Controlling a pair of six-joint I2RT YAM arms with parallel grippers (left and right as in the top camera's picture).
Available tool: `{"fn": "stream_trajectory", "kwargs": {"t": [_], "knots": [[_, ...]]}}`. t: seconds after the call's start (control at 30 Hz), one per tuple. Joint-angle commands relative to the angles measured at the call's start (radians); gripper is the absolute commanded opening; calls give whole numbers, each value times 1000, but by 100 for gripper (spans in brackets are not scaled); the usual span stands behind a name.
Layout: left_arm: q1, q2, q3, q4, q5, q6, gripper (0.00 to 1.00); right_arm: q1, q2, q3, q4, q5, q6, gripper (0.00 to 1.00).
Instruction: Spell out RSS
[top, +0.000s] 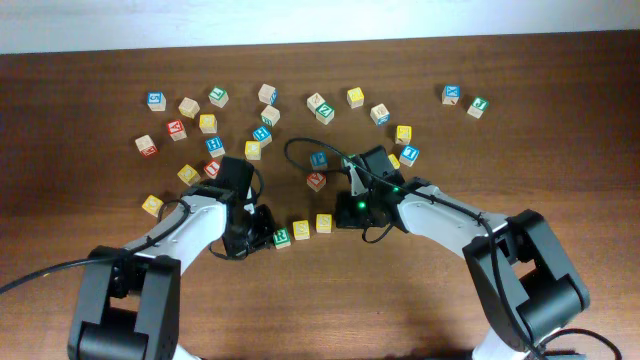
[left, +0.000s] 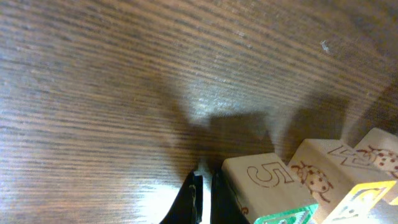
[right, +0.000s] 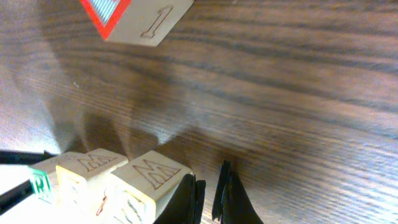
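Note:
The R cube (top: 282, 237) sits nearer the front than the middle yellow cube, so next my left gripper moves round and pushes the R cube's green R side (top: 283, 241) back into line.
Three cubes stand in a row near the table's middle: a white cube with a green R (top: 282, 237), then two yellow-faced cubes (top: 301, 230) (top: 323, 222). My left gripper (top: 261, 224) is shut and empty, its tips (left: 198, 198) on the table right beside the R cube (left: 264, 186), whose side shows an engraved 5. My right gripper (top: 345, 209) is at the row's other end. Its jaws (right: 210, 193) are together with nothing between them, next to the end yellow cube (right: 146, 180). The middle cube (right: 81, 169) and the green-edged R cube (right: 40, 182) lie beyond.
Many other letter cubes lie scattered across the back of the table, from a blue one (top: 156, 100) to a green one (top: 477, 106). A red-lettered cube (top: 316, 181) (right: 140, 18) and a blue one (top: 318, 159) sit just behind the row. A black cable (top: 300, 150) loops there.

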Motion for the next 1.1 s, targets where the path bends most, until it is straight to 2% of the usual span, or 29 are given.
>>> {"fn": "stream_trajectory", "kwargs": {"t": [0.0,0.33,0.4,0.47,0.53,0.57,0.6,0.63,0.67,0.73,0.8,0.83,0.87,1.07], "knots": [[-6,30,-13,36,-15,-18,0,22,13,8,-1,-6,-2,4],[2,28,-8,87,-26,-8,0,21,13,8,-41,9,-60,4],[52,7,31,34,-39,97,0,21,13,8,-66,124,-59,4],[114,-30,51,-67,-85,108,0,20,13,8,-45,135,-59,4],[128,-52,51,-109,-12,249,0,21,15,8,-7,136,-59,4],[126,-57,51,-150,58,277,0,21,19,8,12,136,-59,4],[92,-57,48,-217,135,276,0,21,21,8,34,137,-58,4],[55,-57,47,-237,134,275,0,21,21,8,46,136,-50,4],[16,-57,43,-235,133,258,0,21,21,8,60,132,-39,4],[-65,-57,32,-226,87,141,0,21,21,8,84,105,-36,4],[-120,-57,31,-178,87,132,0,21,22,8,85,105,-36,4],[-139,-57,31,-167,53,89,0,21,22,8,85,95,-36,4],[-152,-57,31,-156,0,47,0,21,21,8,84,93,-36,4],[-156,-57,31,-92,-92,45,0,21,21,8,85,64,-36,4]]}}
